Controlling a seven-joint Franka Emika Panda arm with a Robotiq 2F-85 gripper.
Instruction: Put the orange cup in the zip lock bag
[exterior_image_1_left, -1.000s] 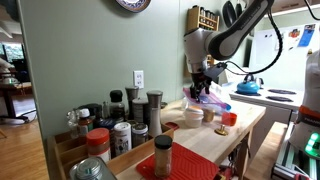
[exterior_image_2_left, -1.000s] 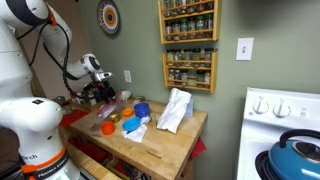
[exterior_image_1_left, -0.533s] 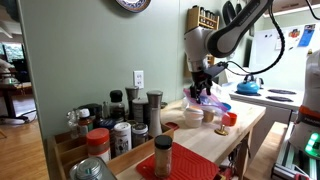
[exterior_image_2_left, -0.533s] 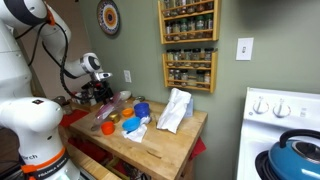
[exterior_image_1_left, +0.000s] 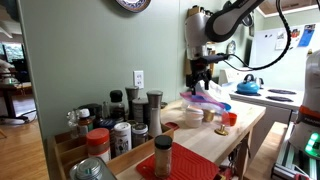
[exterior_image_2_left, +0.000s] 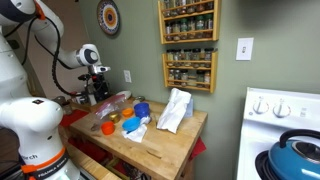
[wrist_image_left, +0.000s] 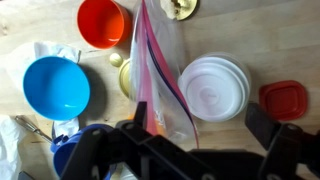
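Observation:
The cup stands off to one side while my gripper is open and empty over the zip lock bag (wrist_image_left: 164, 72), so I need to get the orange cup (wrist_image_left: 100, 23) first.
The orange cup (wrist_image_left: 100, 22) stands upright on the wooden counter, at the top left of the wrist view. It also shows in both exterior views (exterior_image_1_left: 229, 118) (exterior_image_2_left: 107, 127). The zip lock bag (wrist_image_left: 165, 80), clear with a pink-purple strip, lies stretched below my gripper, beside its left finger. It shows in both exterior views (exterior_image_1_left: 205, 98) (exterior_image_2_left: 112, 103). My gripper (wrist_image_left: 205, 118) hangs above the bag with its fingers wide apart. I cannot tell whether the left finger touches the bag. The gripper shows in both exterior views (exterior_image_1_left: 200, 75) (exterior_image_2_left: 98, 90).
A blue bowl (wrist_image_left: 55, 87) sits left of the bag, a small round white tub (wrist_image_left: 213, 90) right of it, and a red lid (wrist_image_left: 283, 100) further right. Spice jars (exterior_image_1_left: 120, 120) crowd one end of the counter. A white cloth (exterior_image_2_left: 175, 110) stands near the other.
My gripper has risen above the bag. The bag stays at about the same place on the counter. The orange cup has not moved.

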